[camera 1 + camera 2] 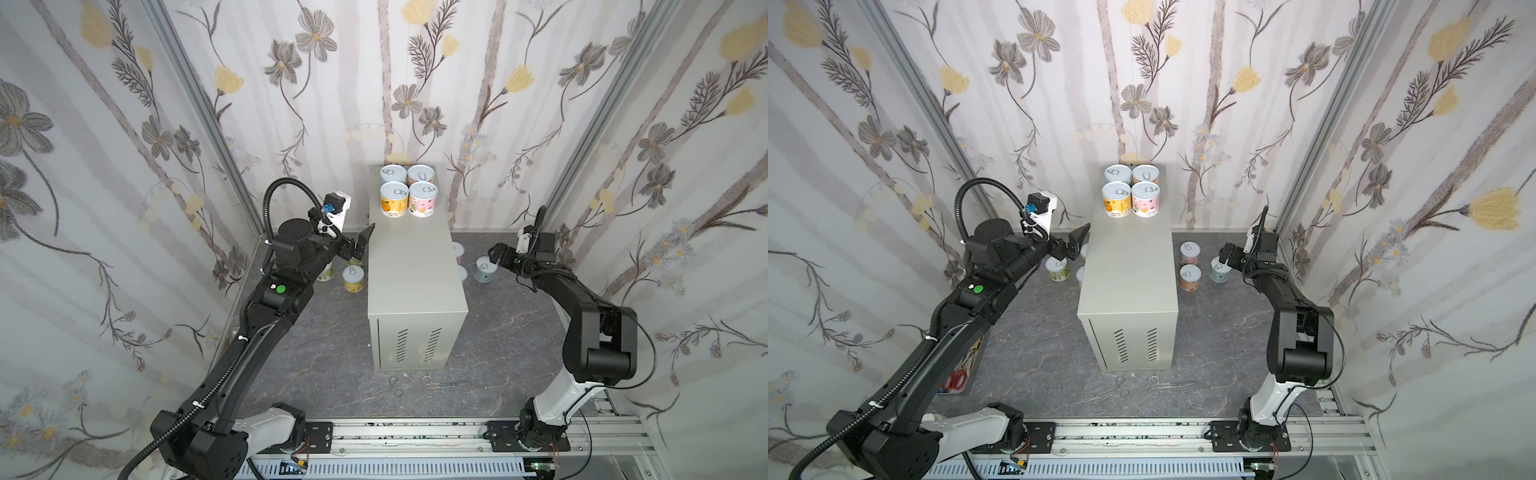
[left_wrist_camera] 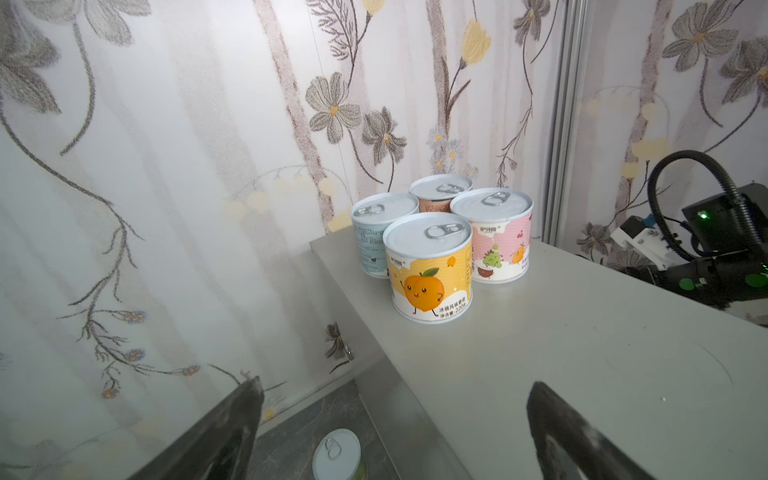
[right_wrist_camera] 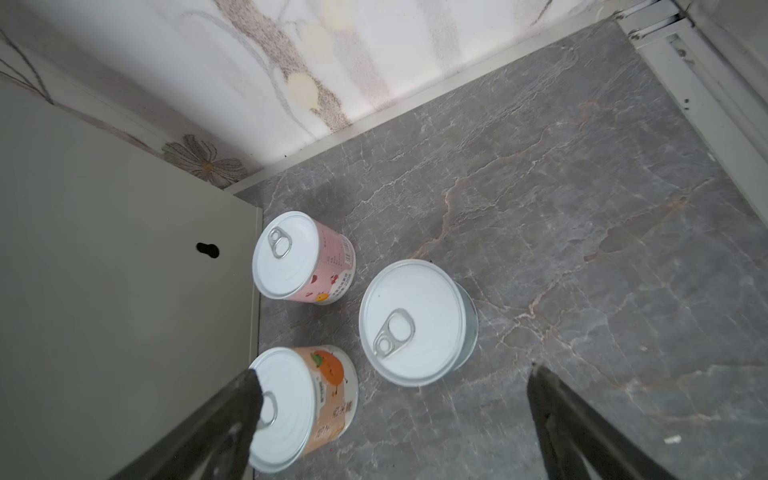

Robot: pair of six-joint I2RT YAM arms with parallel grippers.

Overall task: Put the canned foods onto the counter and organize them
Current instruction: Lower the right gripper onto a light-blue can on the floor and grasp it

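The light-blue tin is upright and clear of the orange tin (image 1: 1189,278), so the robot's right gripper keeps going down until its fingers are around the light-blue tin's sides (image 1: 1221,275).
The grey counter (image 1: 415,266) (image 1: 1128,270) carries several canned foods at its far end, among them a yellow one (image 2: 428,270) and a pink one (image 2: 494,237). My left gripper (image 1: 359,245) (image 2: 395,415) hangs open and empty beside the counter's left edge, above tins on the floor (image 1: 353,279) (image 2: 336,455). My right gripper (image 1: 496,254) (image 3: 395,399) is open over the floor on the counter's right. A light-blue tin (image 3: 415,322) stands just ahead of its jaws, with a pink tin (image 3: 301,257) and an orange tin (image 3: 299,407) beside the counter's wall.
Metal scissors and forceps (image 1: 390,390) (image 1: 440,384) lie on the dark marbled floor in front of the counter. A box with red scissors (image 1: 961,374) sits under the left arm. Flowered walls close in three sides, and the arms' rail (image 1: 415,436) runs along the front.
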